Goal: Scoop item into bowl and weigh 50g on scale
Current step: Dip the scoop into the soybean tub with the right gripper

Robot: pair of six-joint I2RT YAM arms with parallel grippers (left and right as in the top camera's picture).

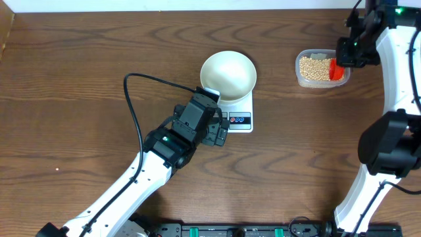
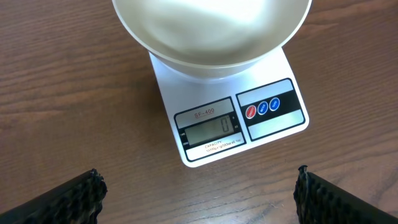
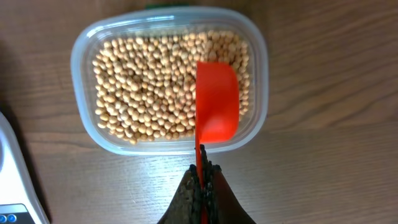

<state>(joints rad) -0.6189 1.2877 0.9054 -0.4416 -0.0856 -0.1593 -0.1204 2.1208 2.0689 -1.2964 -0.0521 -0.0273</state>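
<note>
Next, my right gripper swings low beyond the tub's rim (image 1: 348,77) and tips the scoop level before it lifts, because the red scoop's head (image 1: 336,70) points steeply down at the beans.
The white bowl (image 1: 227,74) stands empty on the white scale (image 1: 240,113); in the left wrist view the bowl (image 2: 211,31) sits above the scale's display (image 2: 211,130), which reads 0. My left gripper (image 2: 198,193) is open and empty, just in front of the scale. The tan beans (image 3: 155,81) fill a clear plastic tub (image 1: 320,69). My right gripper (image 3: 202,180) is shut on the handle of a red scoop (image 3: 217,107), whose empty bowl hangs over the beans at the tub's near right side.
The left arm's black cable (image 1: 135,112) loops over the wooden table left of the scale. The right arm (image 1: 388,138) stands along the right edge. The tub (image 3: 81,56) lies well to the right of the scale, with bare table between them (image 3: 15,174).
</note>
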